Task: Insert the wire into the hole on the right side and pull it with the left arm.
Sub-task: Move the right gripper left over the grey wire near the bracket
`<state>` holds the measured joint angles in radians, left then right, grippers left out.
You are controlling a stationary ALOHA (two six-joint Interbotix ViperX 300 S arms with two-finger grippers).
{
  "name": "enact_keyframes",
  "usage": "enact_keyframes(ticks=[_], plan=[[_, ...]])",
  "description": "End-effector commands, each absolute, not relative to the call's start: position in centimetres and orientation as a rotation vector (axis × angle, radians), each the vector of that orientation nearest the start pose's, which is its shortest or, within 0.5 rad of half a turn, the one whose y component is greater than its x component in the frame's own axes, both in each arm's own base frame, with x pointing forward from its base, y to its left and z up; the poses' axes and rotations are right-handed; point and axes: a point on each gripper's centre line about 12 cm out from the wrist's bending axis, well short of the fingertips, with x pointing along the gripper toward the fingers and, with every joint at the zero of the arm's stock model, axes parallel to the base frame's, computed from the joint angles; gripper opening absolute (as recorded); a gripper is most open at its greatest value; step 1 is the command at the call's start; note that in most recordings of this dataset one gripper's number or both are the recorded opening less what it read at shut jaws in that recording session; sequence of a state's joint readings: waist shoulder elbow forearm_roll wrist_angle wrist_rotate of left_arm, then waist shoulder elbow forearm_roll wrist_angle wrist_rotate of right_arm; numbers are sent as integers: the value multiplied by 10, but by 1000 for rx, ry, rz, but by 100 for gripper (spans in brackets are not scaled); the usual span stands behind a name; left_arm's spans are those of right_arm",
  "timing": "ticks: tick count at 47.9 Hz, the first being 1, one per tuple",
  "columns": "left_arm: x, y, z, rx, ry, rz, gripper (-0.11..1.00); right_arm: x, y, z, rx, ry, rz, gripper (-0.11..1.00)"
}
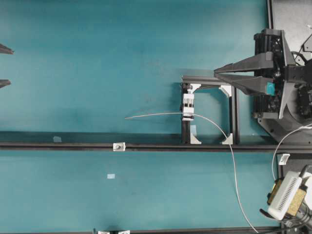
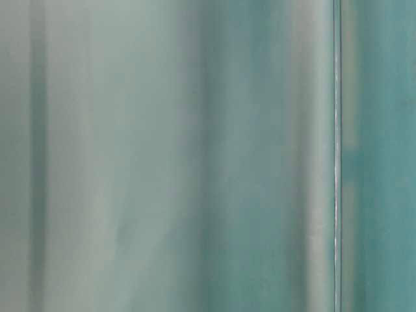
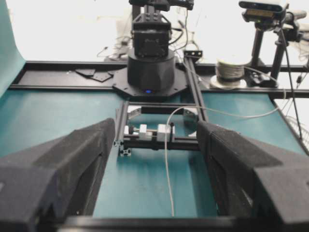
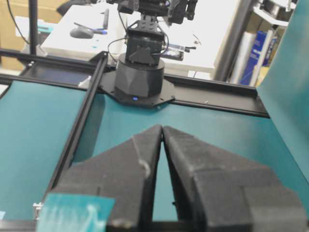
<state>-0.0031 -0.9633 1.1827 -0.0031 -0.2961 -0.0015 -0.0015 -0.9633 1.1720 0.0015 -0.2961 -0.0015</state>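
The wire's loose end [image 1: 126,118] rests loose on the teal mat, so the robot's right gripper should open and take hold of the wire [image 1: 141,115] behind its tip before the left gripper pulls.
The thin silver wire [image 1: 156,115] runs from its free end at the left through the white clamp block [image 1: 187,105], then curves down to the bottom edge. In the left wrist view the wire [image 3: 166,164] lies between my fingers without touching them. The hole is a dark spot in a tiny silver bracket [image 1: 119,146] on the black rail, just below the wire's free end. My left gripper [image 1: 7,66] [image 3: 155,124] stands open and empty at the far left, well away from the wire. My right gripper [image 1: 215,72] [image 4: 161,128] is shut tip to tip on nothing, above and to the right of the clamp.
A black extrusion frame [image 1: 234,112] surrounds the clamp. A long black rail [image 1: 58,145] crosses the table. Pale blue tape scraps [image 1: 111,176] lie on the teal mat. A thicker white cable [image 1: 280,146] loops at the right. The table-level view is a teal blur.
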Motion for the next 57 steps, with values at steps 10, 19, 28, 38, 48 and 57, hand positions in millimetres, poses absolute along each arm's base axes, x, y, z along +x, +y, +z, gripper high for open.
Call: enact_keyframes(ticks=[10,19,28,38,48,57], plan=[[199,-2,290,-41,-98,-9,-3,200,1,287,74,-70,5,1],[204,-2,270,-44,-47,-7,-1,205,1,269,123,-1,3,1],[216,-3,246,-57,60,-4,38,217,1,252,129,58,-1,1],[227,-3,234,-54,109,-2,74,224,1,242,129,77,-2,26],[233,-2,224,-55,151,1,90,226,1,227,156,136,-8,85],[232,-2,220,-51,163,1,93,228,1,222,168,160,-9,86]])
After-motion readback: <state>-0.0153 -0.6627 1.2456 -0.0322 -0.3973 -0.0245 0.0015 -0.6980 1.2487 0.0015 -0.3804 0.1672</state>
